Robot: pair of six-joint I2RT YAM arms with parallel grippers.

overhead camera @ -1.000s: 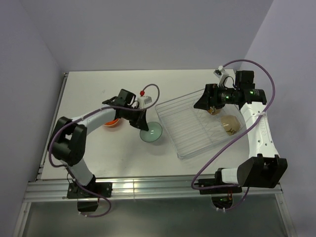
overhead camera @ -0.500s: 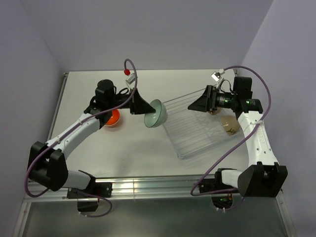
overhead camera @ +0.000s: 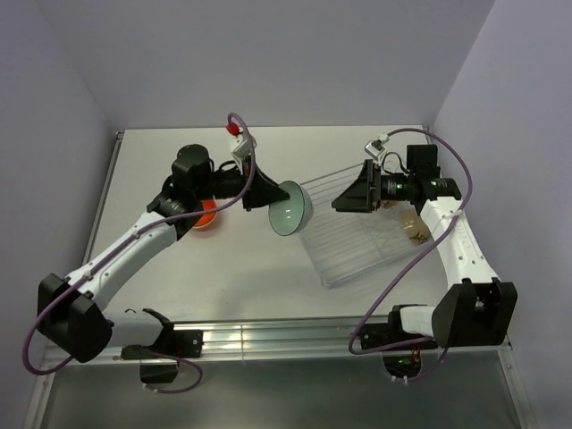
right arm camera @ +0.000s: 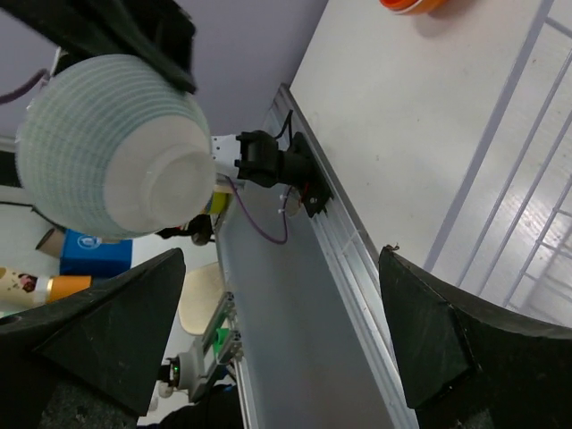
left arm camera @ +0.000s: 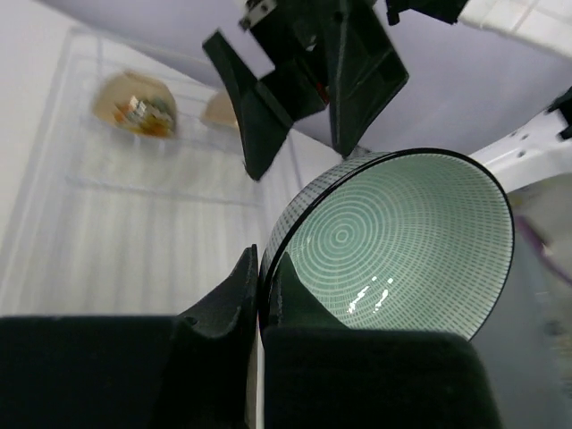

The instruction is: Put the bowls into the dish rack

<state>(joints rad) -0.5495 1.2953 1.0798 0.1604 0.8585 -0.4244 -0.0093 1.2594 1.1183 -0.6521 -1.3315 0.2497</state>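
Observation:
The robot's left gripper should swing back and turn the mint green bowl's foot (right arm camera: 181,185) toward the right gripper's open fingers for a handover, because the foot points past them.
My left gripper (overhead camera: 271,197) is shut on the rim of the pale mint green bowl (overhead camera: 291,207) and holds it tilted in the air over the left edge of the clear dish rack (overhead camera: 353,246). The left wrist view shows one finger inside and one outside the bowl (left arm camera: 393,237). My right gripper (overhead camera: 342,200) is open and empty above the rack, facing the bowl's underside (right arm camera: 116,147). Two beige bowls (left arm camera: 134,105) (left arm camera: 222,109) lie in the rack's far end. An orange-red bowl (overhead camera: 205,216) sits on the table, partly hidden by the left arm.
The rack (left arm camera: 134,214) lies askew on the right half of the white table (overhead camera: 232,268). Grey walls close in the back and both sides. An aluminium rail (overhead camera: 286,340) runs along the near edge by the arm bases.
My left arm has lifted the mint bowl off the table and carried it up and right to the rack's edge. My right gripper has moved left over the rack toward the bowl.

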